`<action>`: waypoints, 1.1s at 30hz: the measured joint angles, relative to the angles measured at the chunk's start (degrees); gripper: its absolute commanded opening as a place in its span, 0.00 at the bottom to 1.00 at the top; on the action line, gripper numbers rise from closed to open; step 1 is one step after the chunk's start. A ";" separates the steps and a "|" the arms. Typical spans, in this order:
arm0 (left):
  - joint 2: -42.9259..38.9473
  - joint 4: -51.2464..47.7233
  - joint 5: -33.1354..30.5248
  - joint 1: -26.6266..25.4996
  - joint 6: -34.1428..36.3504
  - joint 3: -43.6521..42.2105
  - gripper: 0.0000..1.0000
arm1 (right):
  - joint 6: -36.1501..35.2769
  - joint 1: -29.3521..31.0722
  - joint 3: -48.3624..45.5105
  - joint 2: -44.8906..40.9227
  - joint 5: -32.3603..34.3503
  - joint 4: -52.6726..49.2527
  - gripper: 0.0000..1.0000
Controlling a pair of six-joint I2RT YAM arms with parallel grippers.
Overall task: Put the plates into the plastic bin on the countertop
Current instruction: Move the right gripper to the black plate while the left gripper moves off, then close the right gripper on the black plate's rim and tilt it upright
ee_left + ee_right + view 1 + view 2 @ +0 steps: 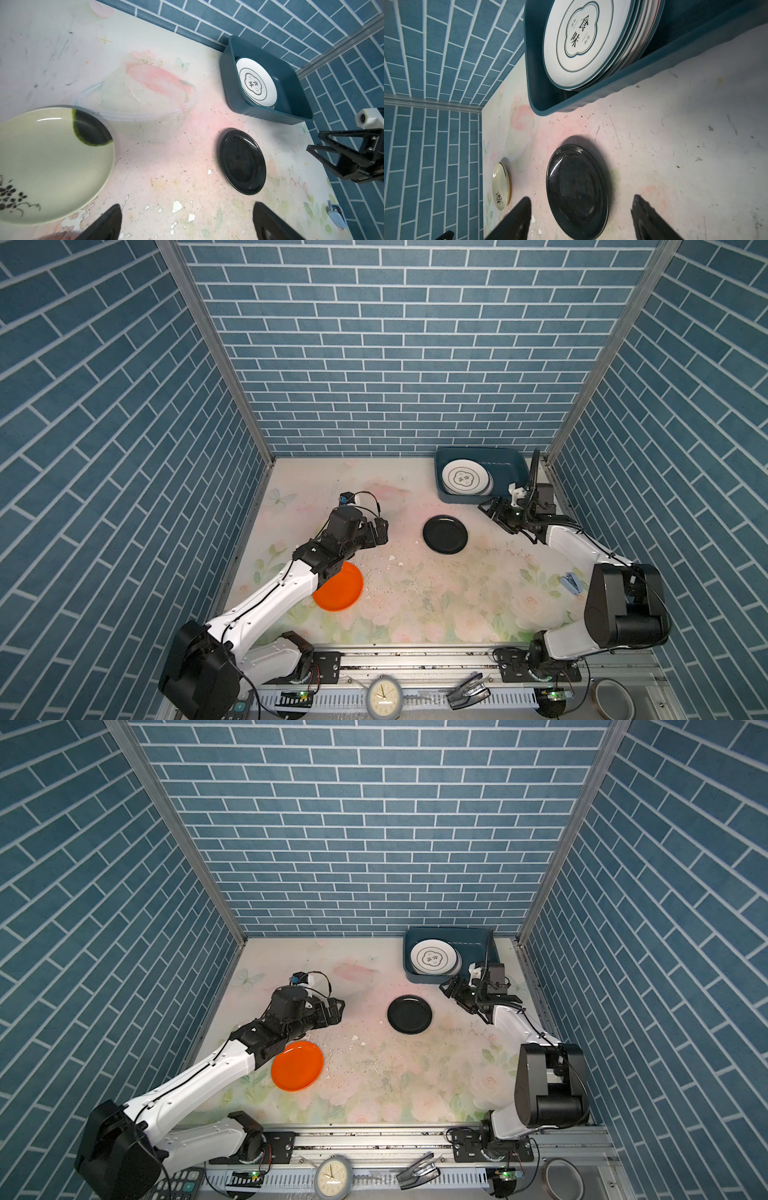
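My right gripper's open fingers face the black plate's edge [466, 536], clear of the teal bin. I should keep lowering them until they are on both sides of that edge.
A black plate [445, 534] [409, 1014] [242, 162] [577, 187] lies mid-countertop [415, 593]. The orange plate [340, 589] [297, 1065] lies front left, partly under my left arm. A cream plate with a dark motif [52, 164] [501, 187] shows only in the wrist views. The teal plastic bin [478, 452] [449, 930] [228, 83] [591, 97] at back right holds a stack of white plates [465, 477] [581, 41]. My left gripper [380, 531] [187, 206] is open over bare countertop. My right gripper [490, 510] [581, 198] is open beside the bin, facing the black plate.
A clear glass bowl [135, 108] stands next to the cream plate. A small stapler [570, 583] lies at the right edge. On the front rail sit a clock [384, 697], a silver and black stapler [467, 691] and a round tin [613, 697].
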 measured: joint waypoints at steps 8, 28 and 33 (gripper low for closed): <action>-7.69 -5.88 -3.06 3.56 -1.01 -3.13 1.00 | 0.44 1.92 -4.87 -0.46 -0.13 2.51 0.74; -13.03 -9.14 4.33 13.44 -5.25 -13.09 0.99 | 8.96 4.07 -11.45 12.02 -3.80 20.35 0.48; -11.67 -6.80 5.38 13.49 -5.27 -13.09 1.00 | 9.88 4.46 -11.50 14.03 -4.15 23.34 0.40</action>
